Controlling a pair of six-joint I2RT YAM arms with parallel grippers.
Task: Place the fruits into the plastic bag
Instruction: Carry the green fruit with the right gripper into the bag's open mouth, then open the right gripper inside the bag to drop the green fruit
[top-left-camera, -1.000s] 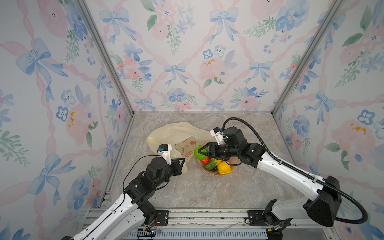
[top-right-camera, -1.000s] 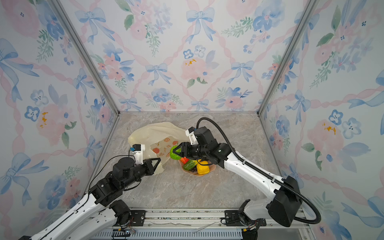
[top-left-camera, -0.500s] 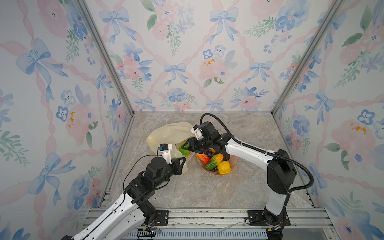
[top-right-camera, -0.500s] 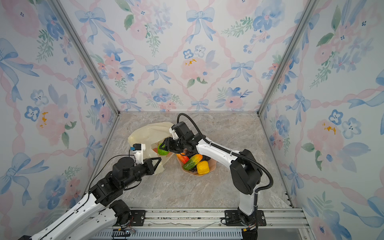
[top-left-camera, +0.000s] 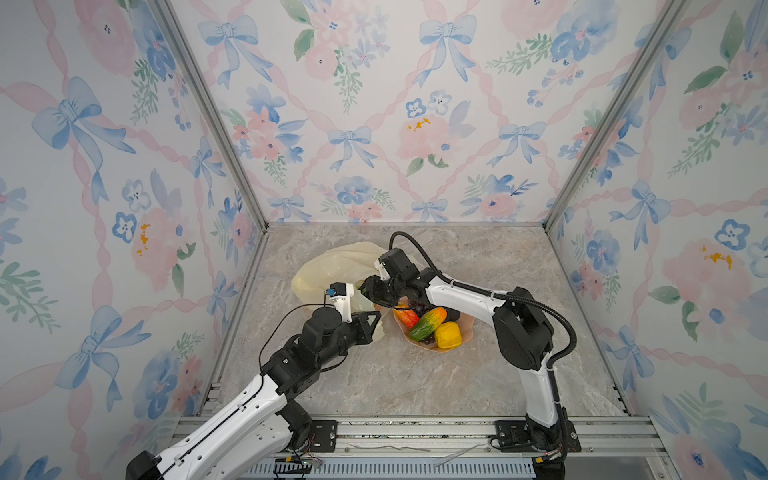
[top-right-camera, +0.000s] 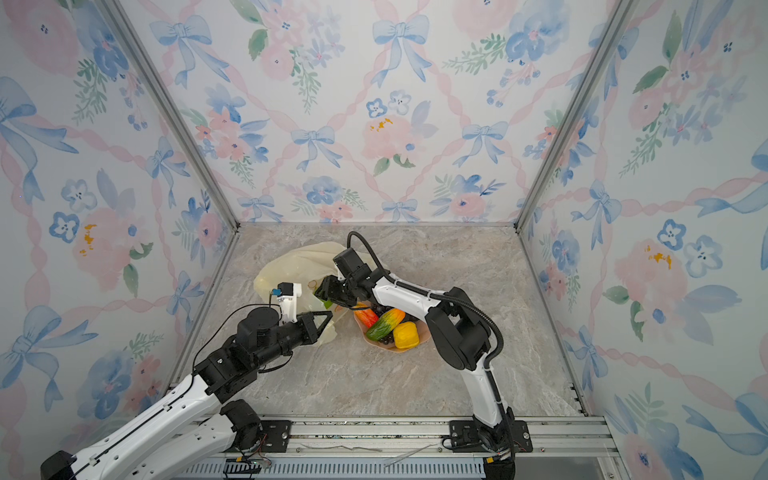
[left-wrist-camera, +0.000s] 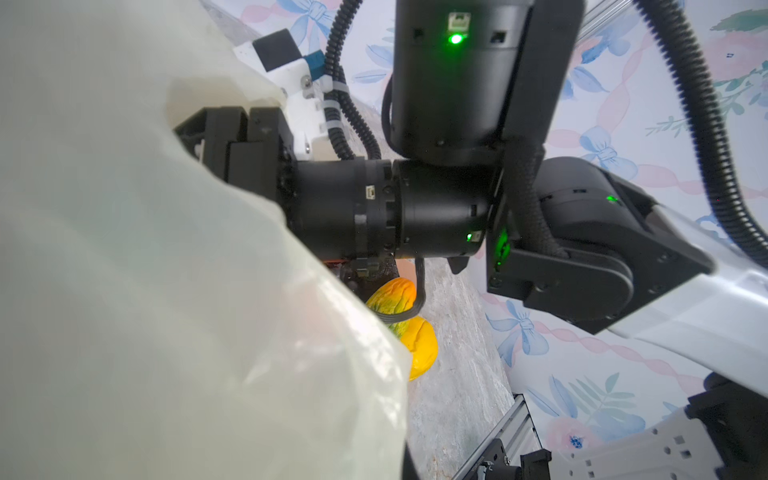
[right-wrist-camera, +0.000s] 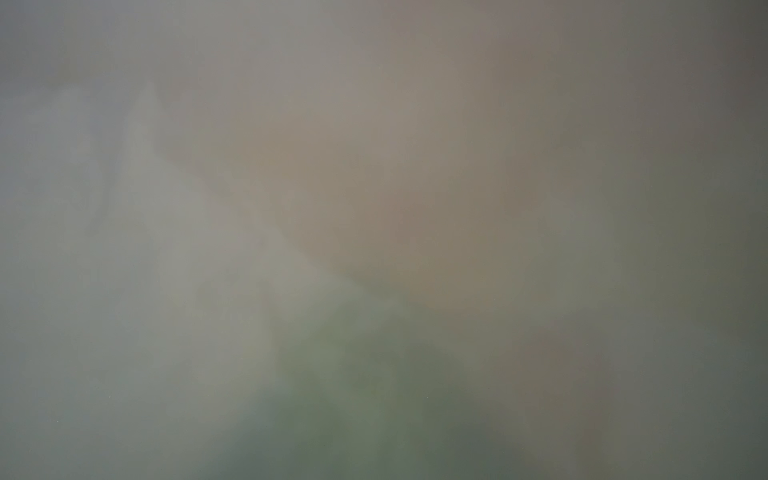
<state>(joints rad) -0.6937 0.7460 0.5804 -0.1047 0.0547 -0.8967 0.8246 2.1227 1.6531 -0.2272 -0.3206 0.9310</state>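
My left gripper is holding the plastic bag's opening open around the green fruit. My right gripper carries on moving inward until the green fruit is past the bag's near edge.
The pale-yellow plastic bag (top-left-camera: 332, 266) (top-right-camera: 291, 262) lies at the middle left of the table. My left gripper (top-left-camera: 375, 320) (top-right-camera: 328, 318) is shut on its near edge and holds the mouth up; in the left wrist view the bag (left-wrist-camera: 166, 291) hides the jaws. My right gripper (top-left-camera: 366, 289) (top-right-camera: 322, 291) reaches into the mouth, shut on the green lime (top-right-camera: 328, 304), which shows faintly through the film. The right wrist view is only a grey-green blur. A red-yellow mango (top-left-camera: 406, 316), a green-orange piece (top-left-camera: 426, 322), a yellow bell pepper (top-left-camera: 446, 334) and dark grapes (top-left-camera: 420, 307) remain in the dish.
The wavy pink dish (top-left-camera: 466, 337) (top-right-camera: 420, 343) stands just right of the bag, under the right forearm. Floral walls close in the marble table on three sides. An aluminium rail (top-left-camera: 415, 432) runs along the front edge.
My right gripper has carried the lime leftward from above the dish into the bag's mouth. The left arm has shifted slightly to the right, holding the bag.
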